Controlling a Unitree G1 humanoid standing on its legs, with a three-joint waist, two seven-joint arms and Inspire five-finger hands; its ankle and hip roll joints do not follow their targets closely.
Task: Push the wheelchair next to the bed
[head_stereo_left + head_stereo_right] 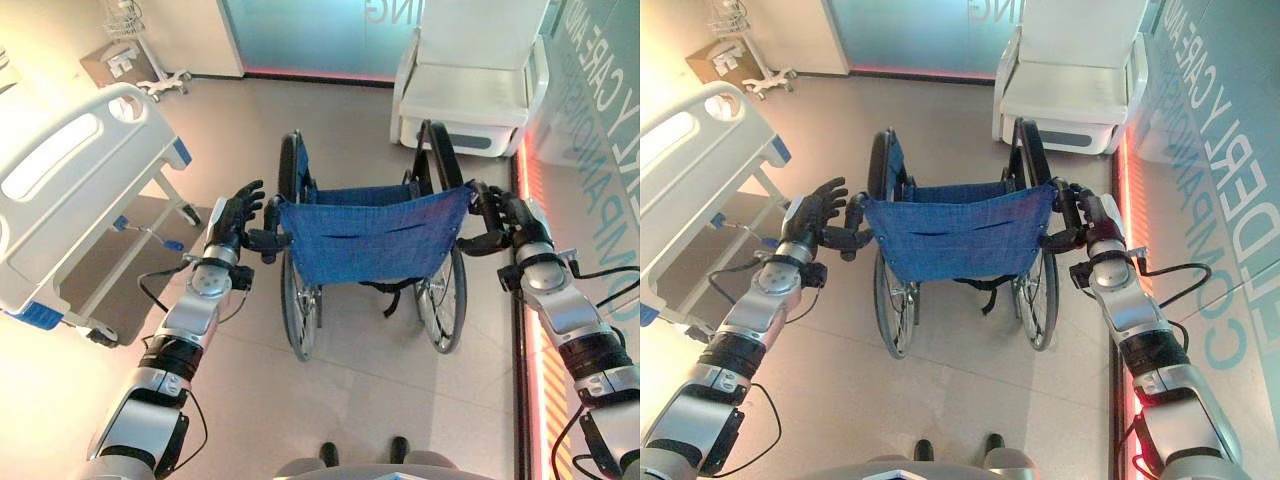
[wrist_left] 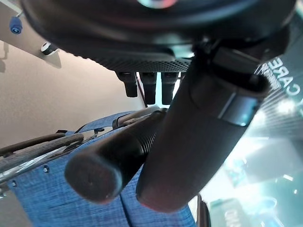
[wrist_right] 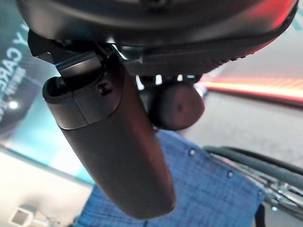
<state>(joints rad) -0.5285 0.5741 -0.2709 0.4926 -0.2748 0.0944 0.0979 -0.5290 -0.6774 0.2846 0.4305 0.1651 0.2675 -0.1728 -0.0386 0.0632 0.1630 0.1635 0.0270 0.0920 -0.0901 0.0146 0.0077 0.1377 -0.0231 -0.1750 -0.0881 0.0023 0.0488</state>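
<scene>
I expect the wheelchair (image 1: 365,196) to stay open and roll round with me as I push, since the blue cloth back (image 1: 375,241) is spread out between the push handles.
The wheelchair (image 1: 370,235) with a blue cloth back stands in the middle of the floor, its back towards me. The white hospital bed (image 1: 70,190) is at the left, about a metre from the chair. My left hand (image 1: 232,220) is at the left push handle (image 2: 109,165): its fingers point up and spread, and its thumb (image 2: 189,151) lies alongside the grip. My right hand (image 1: 510,220) is open at the right push handle (image 3: 177,106), whose black end shows against the palm.
A white padded armchair (image 1: 470,80) stands behind the wheelchair at the back right. A cardboard box and a wheeled stand (image 1: 125,55) are at the back left. A glass wall with a red lit strip (image 1: 530,330) at floor level runs along the right.
</scene>
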